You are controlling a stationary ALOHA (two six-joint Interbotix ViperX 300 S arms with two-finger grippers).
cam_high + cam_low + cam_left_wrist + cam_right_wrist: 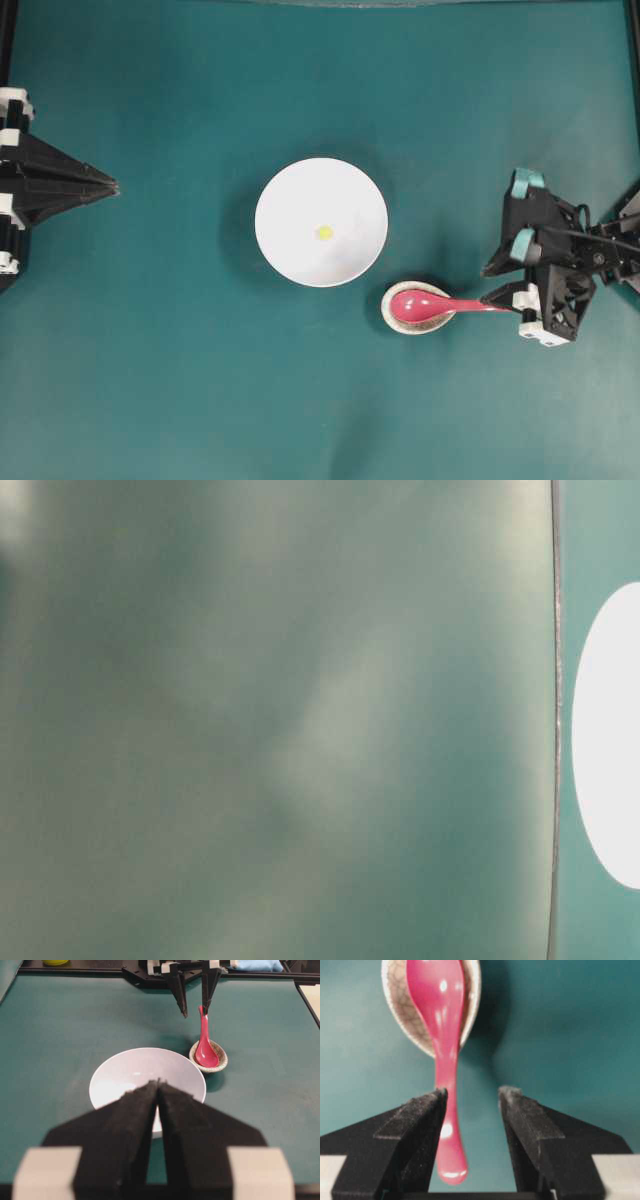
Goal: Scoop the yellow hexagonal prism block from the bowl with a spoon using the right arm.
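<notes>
Next, my right gripper tilts flatter and lines up along the handle [472, 304] before it closes, because it points steeply down and the spoon's handle is off the gripper's middle [448, 1116].
The white bowl [290, 215] sits mid-table with the tiny yellow hexagonal prism block [324, 232] lying at its centre. To its lower right the pink-red spoon [430, 304] lies with its scoop in a speckled beige rest [392, 316], handle pointing right. My right gripper [487, 286] is open around the handle's end. In the right wrist view the spoon [445, 1035] runs down between the spread fingers of the gripper [472, 1092], close against the left finger [415, 1120]. My left gripper [113, 186] is shut and empty at the left edge. Its fingers [140, 1120] hide the block in the bowl [125, 1070].
Green mat covers the table. In the left wrist view a black frame rail [75, 970] runs along the far edge, behind the right arm. The table-level view is a blur of green with a white rounded shape [610, 730] at its right edge.
</notes>
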